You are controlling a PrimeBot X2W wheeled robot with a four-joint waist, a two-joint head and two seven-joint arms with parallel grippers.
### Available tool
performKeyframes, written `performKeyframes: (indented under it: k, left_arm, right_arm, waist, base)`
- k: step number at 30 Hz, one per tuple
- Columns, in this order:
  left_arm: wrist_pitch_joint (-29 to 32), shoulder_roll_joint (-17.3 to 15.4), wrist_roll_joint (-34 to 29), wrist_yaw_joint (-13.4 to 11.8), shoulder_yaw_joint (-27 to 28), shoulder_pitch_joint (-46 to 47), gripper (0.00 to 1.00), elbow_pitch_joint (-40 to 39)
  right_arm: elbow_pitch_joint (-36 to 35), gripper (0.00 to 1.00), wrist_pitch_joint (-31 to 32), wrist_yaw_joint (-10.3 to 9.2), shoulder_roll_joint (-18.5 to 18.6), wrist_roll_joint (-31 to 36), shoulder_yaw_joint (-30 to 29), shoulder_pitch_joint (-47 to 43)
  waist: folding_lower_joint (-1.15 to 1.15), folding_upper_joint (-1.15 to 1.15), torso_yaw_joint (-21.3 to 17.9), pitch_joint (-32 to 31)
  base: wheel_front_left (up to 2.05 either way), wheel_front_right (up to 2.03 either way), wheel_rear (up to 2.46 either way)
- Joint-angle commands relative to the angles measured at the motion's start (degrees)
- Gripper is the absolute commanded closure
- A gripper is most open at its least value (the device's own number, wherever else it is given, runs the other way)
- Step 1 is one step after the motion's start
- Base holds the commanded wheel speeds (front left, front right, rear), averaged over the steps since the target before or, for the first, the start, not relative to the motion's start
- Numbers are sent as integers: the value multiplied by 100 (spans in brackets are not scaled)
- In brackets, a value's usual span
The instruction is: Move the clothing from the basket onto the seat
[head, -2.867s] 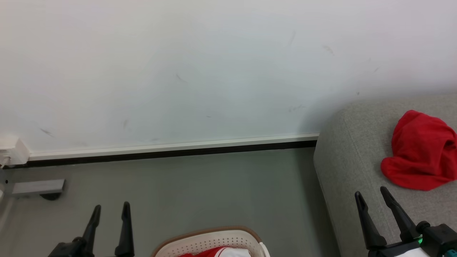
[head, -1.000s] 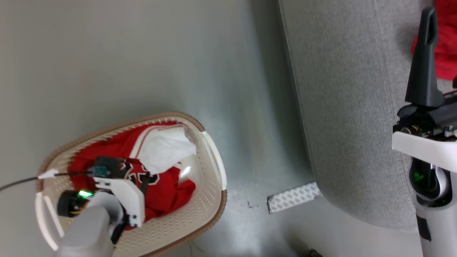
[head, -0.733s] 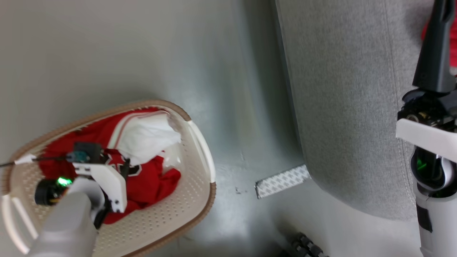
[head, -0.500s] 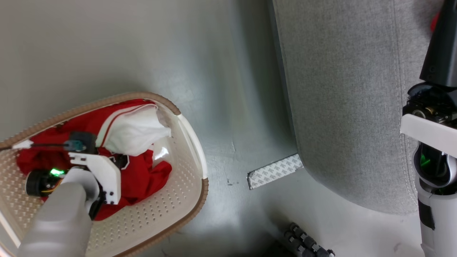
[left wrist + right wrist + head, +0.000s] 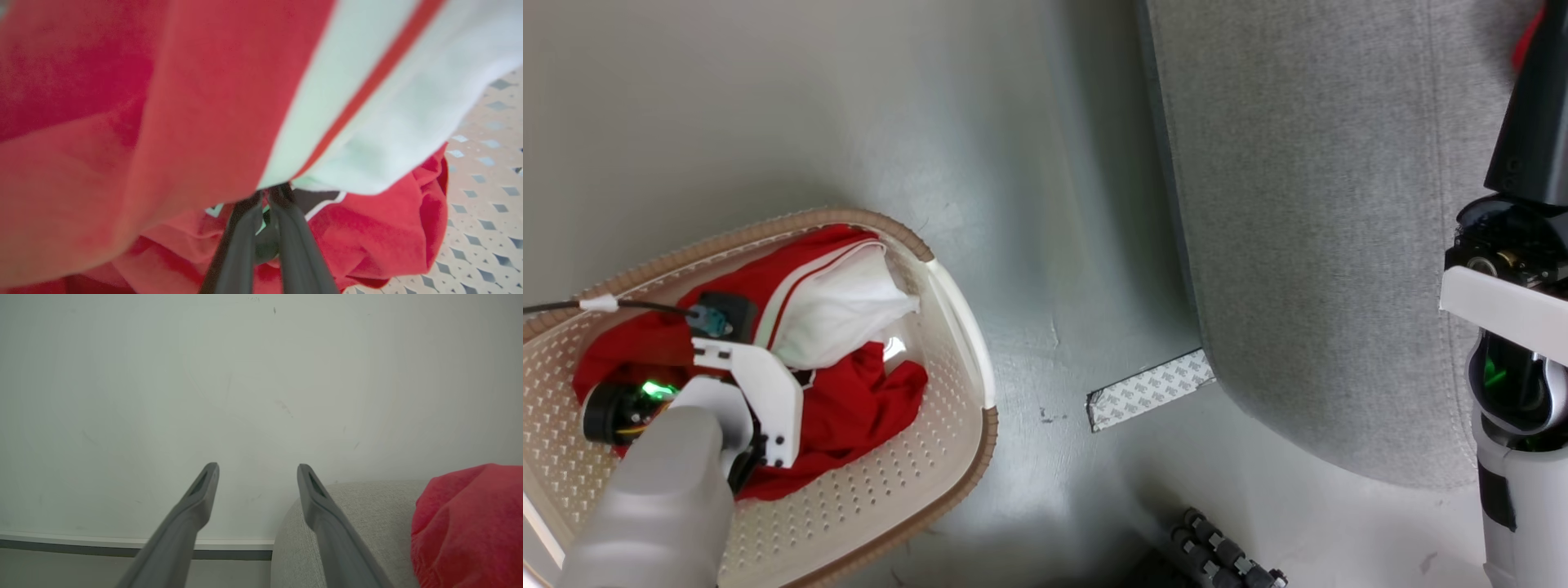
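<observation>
A black patch edged in white (image 5: 317,201) shows between the jersey's folds, so the red and white jersey (image 5: 841,421) will hang down long and show lettering when the robot lifts it.
The cream basket (image 5: 964,327) with a brown rim stands on the floor at the lower left. The red and white jersey (image 5: 849,302) lies bunched inside it. My left arm reaches down into the basket, and its wrist covers the fingers from above. In the left wrist view my left gripper (image 5: 269,195) is shut on a fold of the jersey (image 5: 204,102), with the perforated basket wall (image 5: 486,196) to the right. The grey seat (image 5: 1298,245) is on the right. My right gripper (image 5: 257,473) hangs open beside the seat (image 5: 359,514), where a plain red garment (image 5: 470,526) lies.
A pale patterned strip (image 5: 1150,389) lies on the grey floor at the sofa's corner. A black ribbed part (image 5: 1225,555) shows at the bottom edge. A thin black cable (image 5: 556,308) crosses the basket's left rim. A white wall with a baseboard (image 5: 122,541) stands ahead of the right gripper.
The camera has tipped down from the wall to the basket. My left gripper has gone from open to shut on the jersey, and the fabric has bunched up slightly around it.
</observation>
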State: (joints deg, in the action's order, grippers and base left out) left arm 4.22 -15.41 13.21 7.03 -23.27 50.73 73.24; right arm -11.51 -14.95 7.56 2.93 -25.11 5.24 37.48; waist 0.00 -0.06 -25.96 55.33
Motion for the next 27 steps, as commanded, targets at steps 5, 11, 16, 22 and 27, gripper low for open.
performKeyframes:
  k: [5,11,16,22,27]
  left_arm:
    - [-343,58,106,33,-48,-142,100,16]
    - [-692,425,256,48,-135,-496,100,29]
    - [-1016,756,471,44,-284,-829,100,-59]
    - [-1315,985,840,45,-588,-1249,100,-282]
    - [-1497,1057,1199,46,-883,-1557,100,-520]
  right_arm:
    - [170,0,-12,-15,-21,-2,28,-7]
    - [306,0,-12,-15,111,203,-70,-248]
    - [462,0,-12,-15,313,233,-38,-518]
    - [691,0,-11,-15,516,191,7,-834]
    - [869,0,-11,-15,678,165,61,-1118]
  waist:
    - [0,0,55,-348]
    - [0,0,294,-1133]
    - [0,0,483,-1834]
    - [0,0,671,-2669]
    - [0,0,841,-3324]
  base:
    - [0,0,0]
    - [0,0,0]
    - [0,0,0]
    - [0,0,0]
    - [0,0,0]
